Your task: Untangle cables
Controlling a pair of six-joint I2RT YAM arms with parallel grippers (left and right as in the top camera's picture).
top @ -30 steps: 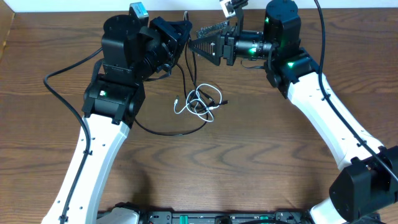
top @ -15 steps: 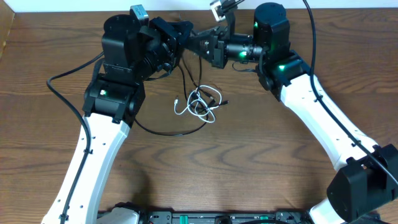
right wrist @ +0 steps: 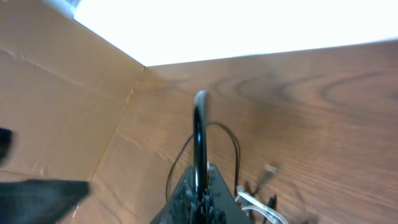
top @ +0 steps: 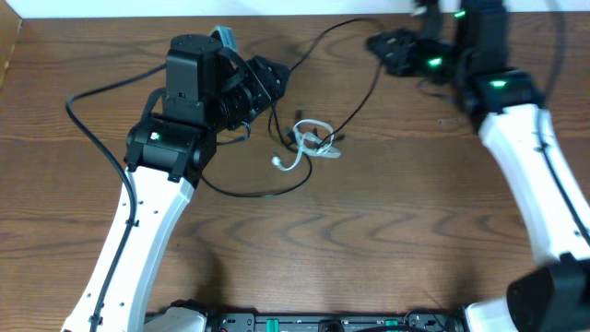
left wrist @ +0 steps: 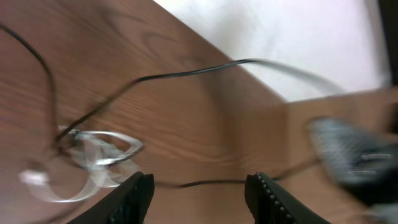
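Observation:
I should hold the bunch's white loops (top: 305,144) with my left gripper before my right gripper pulls away, because the black cable in my right gripper runs into the loose bunch (top: 327,142) of cables.
A small bunch of cables (top: 312,140) lies on the wooden table between the arms, with a white cable (top: 293,159) looping out of it. The white loops (left wrist: 99,149) also show in the left wrist view. My right gripper (top: 380,44) is at the back right, shut on a black cable (top: 319,35) that arcs up from the bunch. That black cable (right wrist: 199,124) stands straight out of the shut jaws (right wrist: 200,190). My left gripper (left wrist: 199,199) is open, with nothing between its fingers, just left of the bunch (top: 269,81). A black strand (left wrist: 186,73) crosses ahead of it.
A long black cable (top: 263,195) trails in a loop over the table in front of the bunch. The left arm's thicker wire (top: 88,124) curves out at the far left. A cardboard wall (right wrist: 56,118) stands beside the table's left edge.
My right gripper shut on the black cable and drew away to the back right, pulling the cable into a loose arc. My left gripper opened. The bunch slid slightly right.

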